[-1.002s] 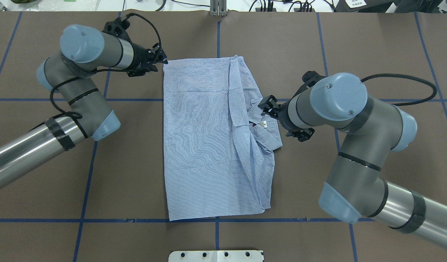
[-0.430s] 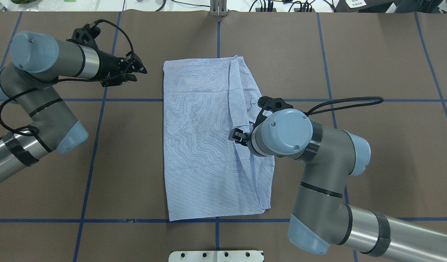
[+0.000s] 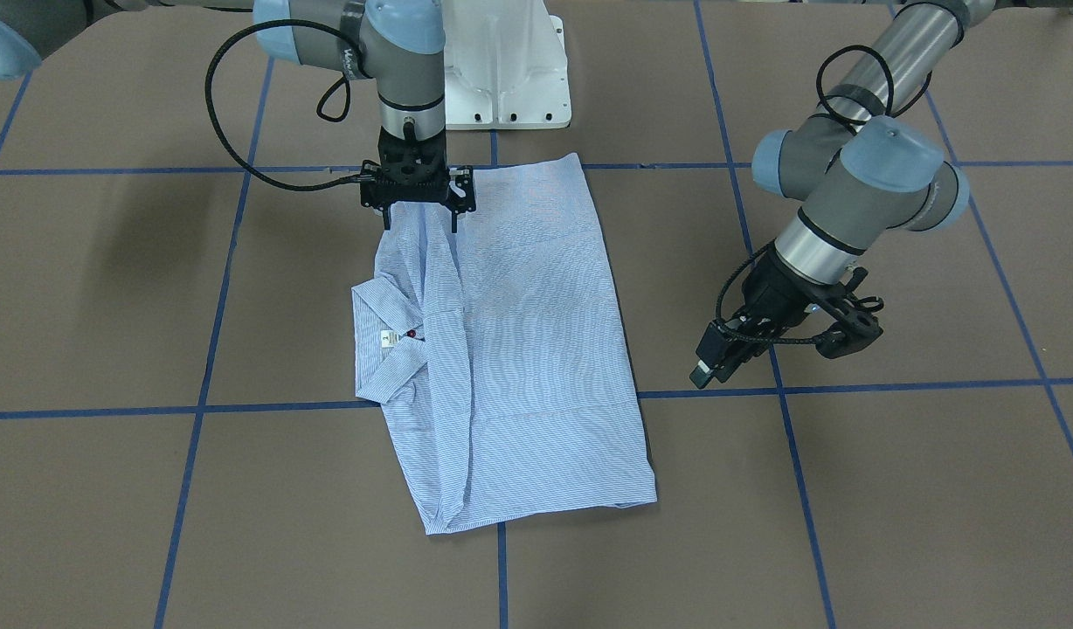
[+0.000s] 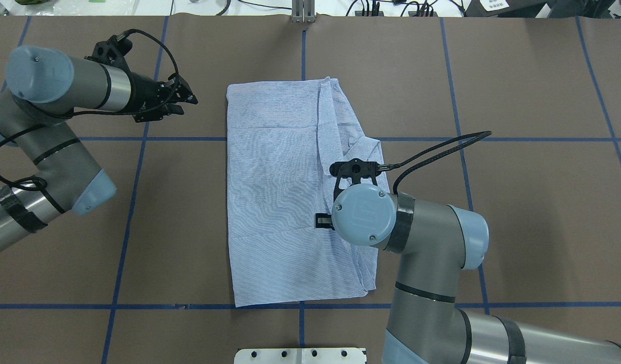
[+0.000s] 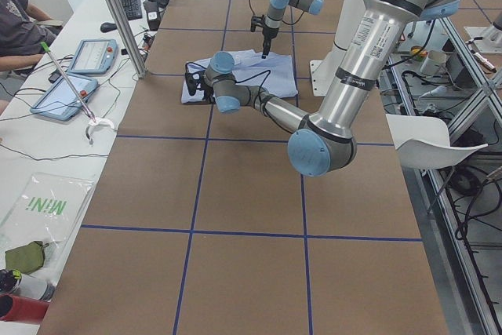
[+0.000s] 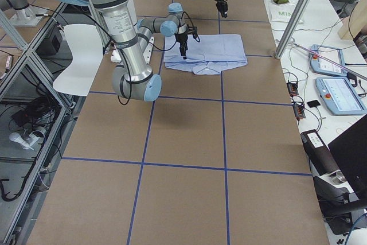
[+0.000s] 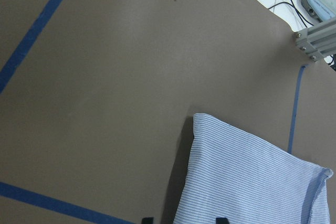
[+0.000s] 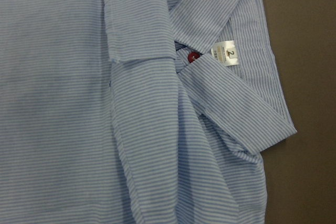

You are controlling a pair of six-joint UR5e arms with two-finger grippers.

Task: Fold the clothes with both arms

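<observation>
The shirt's top layer (image 3: 449, 356) ends before it reaches the collar. My right gripper should pull that layer back over the collar (image 3: 397, 334) and flatten it before folding further.
The light blue striped shirt (image 4: 275, 202) lies folded lengthwise on the brown table, collar, red button (image 8: 193, 56) and white label (image 3: 385, 339) on its right side. My right gripper (image 3: 421, 225) points straight down over the shirt's near-right part, jaws open and empty; in the overhead view the wrist hides it except one finger (image 4: 322, 221). My left gripper (image 4: 190, 98) is open and empty, off the cloth, left of the shirt's far-left corner. The left wrist view shows that corner (image 7: 210, 129) ahead of the two spread fingertips. The shirt also shows in the front view (image 3: 536, 349).
The white pedestal base (image 3: 501, 70) stands at the robot's side of the table. Blue tape lines (image 4: 128, 212) grid the brown surface. An aluminium post (image 4: 303, 10) stands at the far edge. Tablets and cables (image 6: 338, 90) lie on the operators' bench.
My left gripper has drawn back leftward from the shirt's far-left corner. My right arm has swung from the collar side over the shirt and turned its wrist straight down.
</observation>
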